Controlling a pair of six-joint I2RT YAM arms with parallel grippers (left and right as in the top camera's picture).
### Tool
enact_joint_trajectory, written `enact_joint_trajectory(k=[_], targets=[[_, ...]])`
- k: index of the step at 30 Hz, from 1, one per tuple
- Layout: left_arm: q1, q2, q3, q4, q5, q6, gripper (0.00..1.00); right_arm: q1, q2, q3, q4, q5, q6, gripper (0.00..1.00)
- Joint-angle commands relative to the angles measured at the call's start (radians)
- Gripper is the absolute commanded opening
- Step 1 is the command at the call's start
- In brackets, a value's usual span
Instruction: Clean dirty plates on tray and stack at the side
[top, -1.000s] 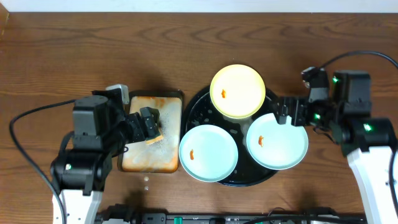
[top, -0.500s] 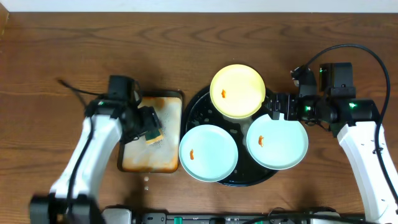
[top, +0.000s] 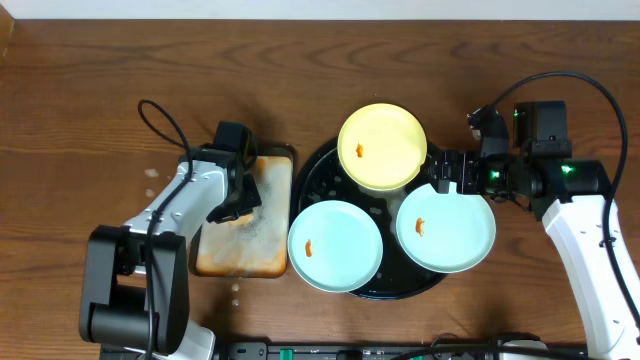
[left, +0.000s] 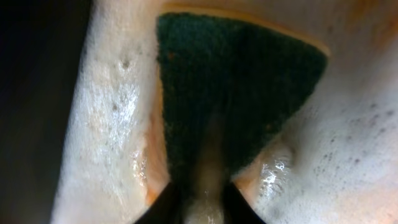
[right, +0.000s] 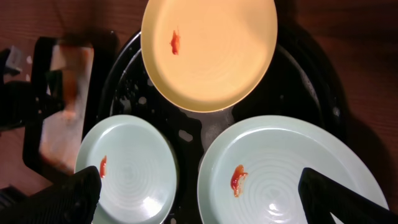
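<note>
I should open my left gripper and take the sponge squarely, closer to its middle (left: 217, 118), because it fans out long and crooked (left: 239, 62) from its pinched end.
A pale yellow plate (top: 382, 146) leans on the far rim of the round black tray (top: 318, 180). Two mint-green plates, one at the left (top: 335, 245) and one at the right (top: 446, 227), lie on its near half. Each carries a small orange smear. My right gripper (top: 447, 175) hangs open above the tray's right side; in its wrist view the right mint plate (right: 280, 168) sits between its fingers (right: 81, 193). My left gripper (top: 243, 192) is down on the foamy orange tray, shut on the dark green sponge (left: 236, 81), which bulges out ahead of the fingertips.
The rectangular rusty-orange tray (top: 240, 245) lies left of the black tray, coated in white foam (left: 106, 124). Bare wooden table (top: 90, 110) surrounds both. A black cable (top: 160, 115) loops over the table behind the left arm.
My left arm has swung in and lowered onto the orange tray, and its jaws have closed on the sponge. The right gripper slid slightly left, then held still.
</note>
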Motion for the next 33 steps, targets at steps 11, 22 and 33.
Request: enact_joint_trajectory(k=[11,22,33], targets=[[0.0,-0.097,0.047,-0.05,0.201,0.18,0.17,0.008,0.0,0.017,-0.011,-0.012,0.011,0.99],[0.0,-0.124,0.001,0.024,0.092,0.183,0.48,0.008,0.0,0.017,-0.011,-0.012,0.011,0.99],[-0.015,0.016,-0.035,0.129,0.107,0.188,0.11,0.008,0.0,0.017,-0.009,-0.011,0.011,0.99]])
